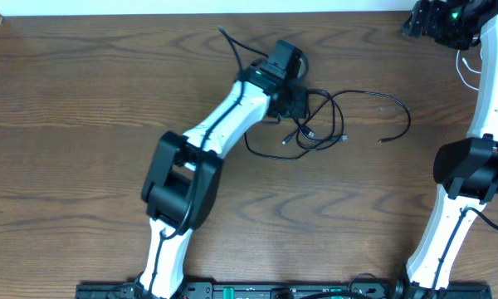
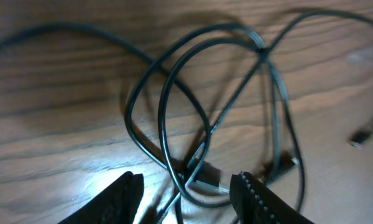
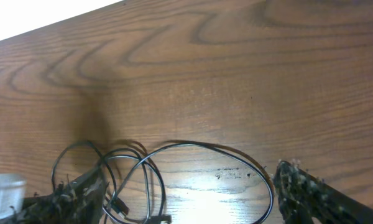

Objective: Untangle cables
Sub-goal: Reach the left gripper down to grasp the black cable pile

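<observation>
The black cable loops (image 1: 324, 137) lie across each other under my left gripper, so my left gripper should keep the tangle (image 2: 185, 180) up while my right gripper pulls a strand of cable free.
The black cable (image 1: 340, 94) lies in a loose tangle of loops at mid-table, with a plug end at the right (image 1: 384, 139). My left gripper (image 1: 296, 101) is open and low over the tangle. In the left wrist view its fingers (image 2: 189, 198) straddle crossing black strands (image 2: 165, 93) and a small plug (image 2: 205, 177). My right gripper (image 1: 421, 22) is at the far right back corner, open and empty (image 3: 189, 202); it sees the black loops (image 3: 205, 149) from a distance. A thin white cord (image 1: 463, 68) loops beside the right arm.
The wooden table (image 1: 83, 124) has its back edge against a white wall. The left arm (image 1: 224, 120) stretches diagonally from the front to the tangle. The right arm's base and elbow (image 1: 469, 166) stand at the right edge.
</observation>
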